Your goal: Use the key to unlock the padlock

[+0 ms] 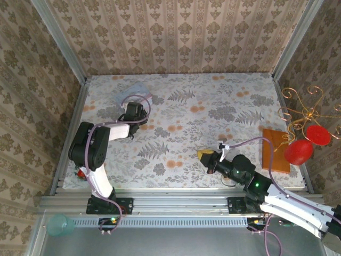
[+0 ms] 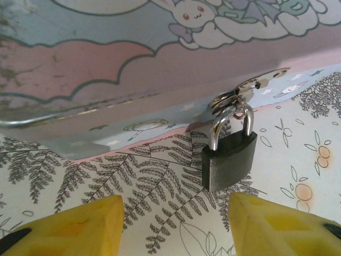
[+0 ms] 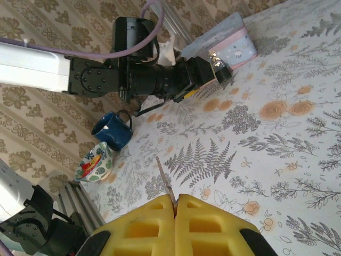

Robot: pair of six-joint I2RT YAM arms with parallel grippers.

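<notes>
My left gripper should, as both sides of the padlock's body (image 2: 229, 162) are free of the tin, keep moving toward the padlock (image 2: 230, 154) until its open fingers straddle it, then close.
The dark padlock (image 2: 229, 160) hangs by its silvery shackle from the hasp of the pale blue cartoon tin (image 2: 106, 64), its body resting on the cloth. My left gripper (image 2: 176, 224) is open just short of it, yellow fingers (image 2: 80, 224) on either side, touching nothing. From the right wrist the padlock (image 3: 222, 73) shows small at the tin's (image 3: 224, 40) front, beside the left arm's head. My right gripper (image 3: 175, 213) is shut on the thin key (image 3: 165, 180), whose blade sticks out ahead of the pads. From above, the left gripper (image 1: 133, 114) sits at the tin (image 1: 134, 93), the right gripper (image 1: 205, 158) mid-table.
A blue mug (image 3: 113, 130) and a patterned bowl (image 3: 95, 162) stand at the table's left edge. At the right are an orange board (image 1: 275, 149), red balls (image 1: 298, 152) and a gold wire stand (image 1: 306, 109). A teal cup (image 1: 59, 225) sits off the table's front.
</notes>
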